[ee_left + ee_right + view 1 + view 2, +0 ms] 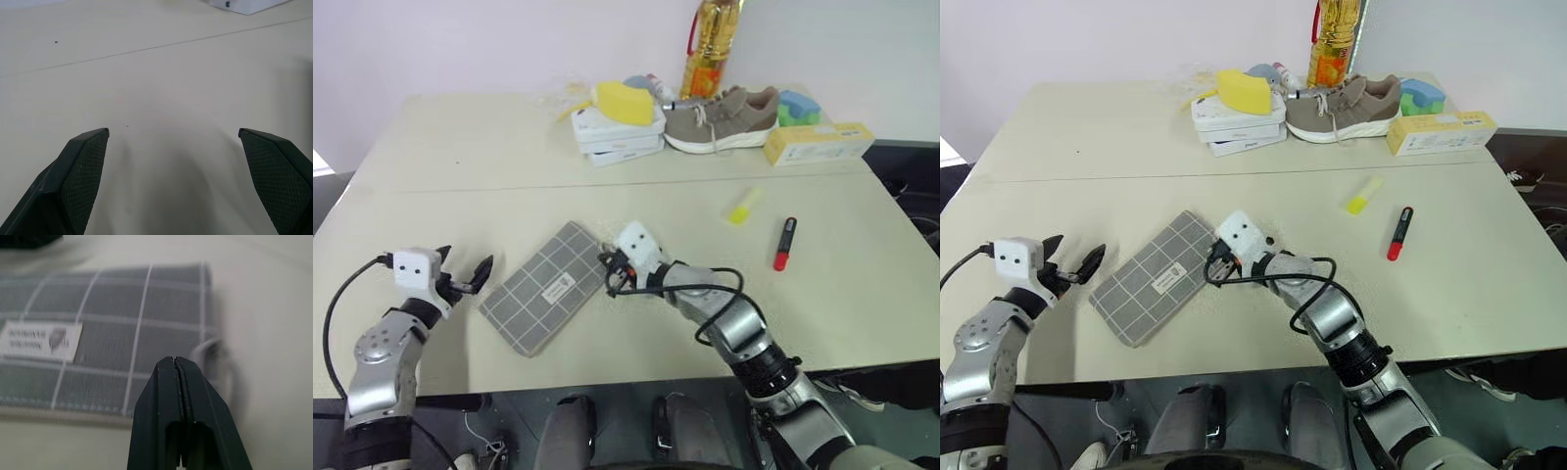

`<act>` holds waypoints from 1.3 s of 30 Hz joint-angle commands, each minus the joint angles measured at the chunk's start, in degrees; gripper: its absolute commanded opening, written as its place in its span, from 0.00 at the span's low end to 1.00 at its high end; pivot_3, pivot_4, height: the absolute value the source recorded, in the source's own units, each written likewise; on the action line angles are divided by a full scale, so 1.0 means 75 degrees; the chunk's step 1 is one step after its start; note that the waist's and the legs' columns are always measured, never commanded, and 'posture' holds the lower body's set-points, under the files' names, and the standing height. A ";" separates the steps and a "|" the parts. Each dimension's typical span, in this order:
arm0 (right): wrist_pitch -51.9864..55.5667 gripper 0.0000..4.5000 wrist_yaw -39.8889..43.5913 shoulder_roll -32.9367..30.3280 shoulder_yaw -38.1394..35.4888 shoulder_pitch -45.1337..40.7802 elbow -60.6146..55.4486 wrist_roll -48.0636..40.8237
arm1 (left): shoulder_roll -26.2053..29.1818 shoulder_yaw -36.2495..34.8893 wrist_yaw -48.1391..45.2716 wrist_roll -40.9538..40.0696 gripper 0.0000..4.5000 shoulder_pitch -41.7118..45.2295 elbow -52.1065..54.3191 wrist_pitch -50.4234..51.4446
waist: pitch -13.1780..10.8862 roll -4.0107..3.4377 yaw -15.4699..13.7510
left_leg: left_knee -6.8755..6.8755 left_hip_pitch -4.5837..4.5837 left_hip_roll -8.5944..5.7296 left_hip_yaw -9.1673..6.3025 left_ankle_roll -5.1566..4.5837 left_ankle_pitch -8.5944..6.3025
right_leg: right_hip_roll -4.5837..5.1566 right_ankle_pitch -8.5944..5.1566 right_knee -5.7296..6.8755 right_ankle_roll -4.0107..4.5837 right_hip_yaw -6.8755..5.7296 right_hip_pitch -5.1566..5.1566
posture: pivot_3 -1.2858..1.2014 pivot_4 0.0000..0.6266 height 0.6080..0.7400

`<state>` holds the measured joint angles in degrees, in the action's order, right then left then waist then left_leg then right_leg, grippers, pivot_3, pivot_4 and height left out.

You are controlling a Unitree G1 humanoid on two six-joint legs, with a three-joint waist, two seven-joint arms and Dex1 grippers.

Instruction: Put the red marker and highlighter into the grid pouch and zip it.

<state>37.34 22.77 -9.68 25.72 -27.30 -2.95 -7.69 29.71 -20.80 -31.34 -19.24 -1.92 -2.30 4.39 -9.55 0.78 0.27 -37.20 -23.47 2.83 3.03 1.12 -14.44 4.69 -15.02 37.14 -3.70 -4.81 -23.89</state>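
I expect the grid pouch [545,287] to stay stretched out rather than fold over when I lift its near end, because it lies flat with straight edges [527,266].
The grid pouch [548,289] lies flat on the table's near middle, grey with white lines and a small white label [41,339]. My right gripper [610,274] is shut with nothing between its fingers, right at the pouch's right-hand edge. From the right wrist, its tips [175,363] point at the pouch, with a thin zipper-pull loop [212,352] beside them. My left gripper [465,279] stands open just left of the pouch, apart from it, over bare table [173,147]. The yellow highlighter [744,207] and the red marker [785,244] lie loose to the right.
Along the table's back stand stacked white boxes [617,137] with a yellow sponge [625,101] on top, a beige shoe [720,117], an oil bottle [710,44], a blue-green lump [798,108] and a long pale-yellow box [818,143].
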 commanded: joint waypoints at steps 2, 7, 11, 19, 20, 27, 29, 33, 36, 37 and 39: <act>0.0211 0.01 -0.0217 0.0416 -0.0188 -0.0219 0.0459 0.0188 | 0.0506 -0.0231 -0.0622 -0.0101 1.00 -0.0392 0.0768 -0.0299 | 0.0003 0.0005 0.0067 | 0.0000 0.0001 0.0003 -0.0003 0.0000 0.0000 | 0.0000 0.0000 0.0005 0.0002 0.0000 -0.0001 | 0.52 0.24 1.00; 0.0693 0.01 -0.0650 0.0938 -0.0931 -0.0321 0.1035 0.0044 | 0.1208 -0.0341 -0.1717 -0.0245 1.00 -0.1074 0.1315 -0.0597 | 0.0005 0.0002 0.0097 | 0.0005 0.0006 0.0014 0.0002 0.0003 0.0001 | -0.0001 0.0005 0.0008 0.0015 0.0001 -0.0010 | 0.52 0.24 1.00; 0.0907 0.01 -0.0750 0.1146 -0.1387 -0.0406 0.1275 -0.0077 | 0.1783 -0.0074 -0.2757 -0.0019 1.00 -0.1751 0.1826 -0.1236 | 0.0005 0.0002 0.0058 | 0.0004 0.0004 0.0010 0.0003 0.0006 0.0003 | 0.0011 -0.0005 0.0004 0.0034 0.0002 -0.0010 | 0.52 0.24 1.00; 0.0838 0.01 -0.0714 0.1150 -0.1403 -0.0427 0.1539 0.0000 | 0.2853 0.0297 -0.4868 0.0287 1.00 -0.2663 0.1913 -0.3028 | 0.0002 -0.0011 0.0056 | 0.0004 0.0005 0.0009 0.0015 0.0009 0.0003 | 0.0042 -0.0011 -0.0007 0.0045 0.0001 -0.0044 | 0.52 0.24 1.00; 0.0826 0.01 -0.0719 0.1164 -0.1387 -0.0420 0.1546 0.0005 | 0.2955 0.0346 -0.5028 0.0335 1.00 -0.2662 0.1803 -0.3221 | 0.0001 -0.0015 0.0050 | 0.0005 0.0004 0.0009 0.0016 0.0009 0.0003 | 0.0042 -0.0011 -0.0007 0.0045 0.0001 -0.0047 | 0.52 0.24 1.00; 0.0757 0.01 -0.0809 0.1253 -0.1333 -0.0388 0.1554 0.0055 | 0.2920 0.1237 -0.4756 0.1424 1.00 -0.1682 0.1199 -0.4189 | -0.0005 -0.0027 0.0045 | 0.0005 0.0004 0.0007 0.0023 0.0009 0.0003 | 0.0030 -0.0010 -0.0007 0.0042 0.0000 -0.0045 | 0.52 0.24 1.00; 0.0750 0.01 -0.0828 0.1257 -0.1339 -0.0380 0.1549 0.0055 | 0.2822 0.1409 -0.4590 0.1514 1.00 -0.1501 0.1137 -0.4177 | 0.0000 -0.0018 0.0065 | 0.0005 0.0003 0.0007 0.0025 0.0008 0.0003 | 0.0027 -0.0008 -0.0006 0.0038 0.0001 -0.0036 | 0.52 0.24 1.00; 0.0738 0.01 -0.0867 0.1265 -0.1344 -0.0344 0.1512 0.0083 | 0.2631 0.1581 -0.3921 0.2220 1.00 -0.1256 0.0926 -0.4623 | 0.0006 -0.0009 0.0077 | 0.0014 0.0000 0.0011 0.0031 0.0008 0.0004 | 0.0020 0.0004 -0.0004 0.0015 0.0004 -0.0022 | 0.52 0.24 1.00; 0.0696 0.00 -0.0915 0.1241 -0.1360 -0.0306 0.1497 0.0128 | 0.2165 0.1687 -0.3171 0.2694 0.79 -0.1070 0.0794 -0.4956 | 0.0008 -0.0022 0.0045 | 0.0014 0.0002 0.0012 0.0027 0.0008 0.0004 | 0.0017 0.0004 -0.0003 0.0015 0.0003 -0.0018 | 0.52 0.24 1.00; 0.0687 0.00 -0.0923 0.1237 -0.1358 -0.0304 0.1498 0.0138 | 0.2110 0.1689 -0.3022 0.2782 0.69 -0.1047 0.0751 -0.5007 | 0.0009 -0.0020 0.0048 | 0.0013 0.0002 0.0012 0.0028 0.0008 0.0004 | 0.0017 0.0004 -0.0004 0.0015 0.0003 -0.0018 | 0.52 0.24 1.00; 0.0671 0.00 -0.0929 0.1234 -0.1351 -0.0303 0.1501 0.0149 | 0.2032 0.1689 -0.2648 0.3048 0.45 -0.0929 0.0624 -0.5133 | 0.0010 -0.0018 0.0045 | 0.0013 0.0001 0.0013 0.0028 0.0008 0.0004 | 0.0018 0.0004 -0.0004 0.0014 0.0003 -0.0018 | 0.52 0.24 1.00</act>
<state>41.26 17.57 0.64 16.48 -30.84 6.73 -8.49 44.73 -7.44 -53.83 2.29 -9.81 2.46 -32.80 -9.48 0.65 0.61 -37.10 -23.46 2.92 3.23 1.18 -14.41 4.82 -15.00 37.11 -3.59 -4.79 -24.03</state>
